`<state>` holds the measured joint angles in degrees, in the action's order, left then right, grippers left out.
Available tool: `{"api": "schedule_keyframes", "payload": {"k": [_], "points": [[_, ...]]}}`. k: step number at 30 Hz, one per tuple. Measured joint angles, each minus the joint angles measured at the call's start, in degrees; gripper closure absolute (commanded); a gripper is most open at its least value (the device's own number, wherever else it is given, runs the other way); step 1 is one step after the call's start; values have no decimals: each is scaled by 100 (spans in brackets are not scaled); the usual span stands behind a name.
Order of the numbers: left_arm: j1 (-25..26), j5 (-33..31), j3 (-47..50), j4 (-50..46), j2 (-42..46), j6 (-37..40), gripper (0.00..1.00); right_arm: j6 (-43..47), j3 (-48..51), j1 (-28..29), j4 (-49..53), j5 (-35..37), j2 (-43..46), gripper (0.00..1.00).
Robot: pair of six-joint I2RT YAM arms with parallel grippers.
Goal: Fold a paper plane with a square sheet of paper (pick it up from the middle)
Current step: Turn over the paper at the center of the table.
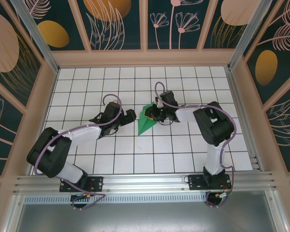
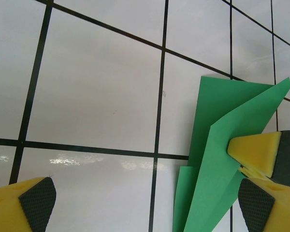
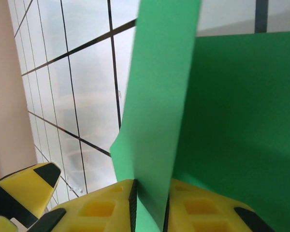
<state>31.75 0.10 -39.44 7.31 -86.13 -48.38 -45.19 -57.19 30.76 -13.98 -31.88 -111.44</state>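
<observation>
The paper's raised flap is apart from the layer beneath, so I expect the paper to flatten where my left gripper pinches but stay spread farther along.
The square sheet of paper is bright green and folded into a narrow pointed shape, lying mid-table with its tip toward the arms. In the left wrist view the green paper lies at the right, creased along its length. My left gripper sits just left of it, open wide, with bare table between its fingers. My right gripper is at the paper's right edge. Its yellow fingers are closed on a raised flap of the paper, which stands between the pads.
The white gridded table is fenced by peach-framed patterned walls at the back and sides. A yellow finger of the right gripper rests against the paper in the left wrist view. Both arms reach in from the near rail.
</observation>
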Motion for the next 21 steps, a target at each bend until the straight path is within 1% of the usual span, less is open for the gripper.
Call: {"api": "schedule_keyframes", "payload": {"k": [6, 7, 10, 13, 17, 21], "points": [[-98, 282, 120, 68, 68, -90, 2, -61, 81, 28, -184, -61, -76, 77], [-105, 323, 131, 68, 87, -101, 1, -81, 92, 57, -254, -70, -87, 78], [-111, 433, 144, 105, 127, -127, 1, -160, 166, 157, -413, -98, -98, 90], [-122, 538, 166, 151, 192, -157, 1, -199, 247, 195, -546, -146, -98, 94], [-214, 796, 310, 369, 308, -286, 2, -240, 374, 138, -846, -348, -42, 95], [-299, 1261, 501, 739, 380, -474, 1, -468, 586, -74, -1421, -831, 229, 95]]}}
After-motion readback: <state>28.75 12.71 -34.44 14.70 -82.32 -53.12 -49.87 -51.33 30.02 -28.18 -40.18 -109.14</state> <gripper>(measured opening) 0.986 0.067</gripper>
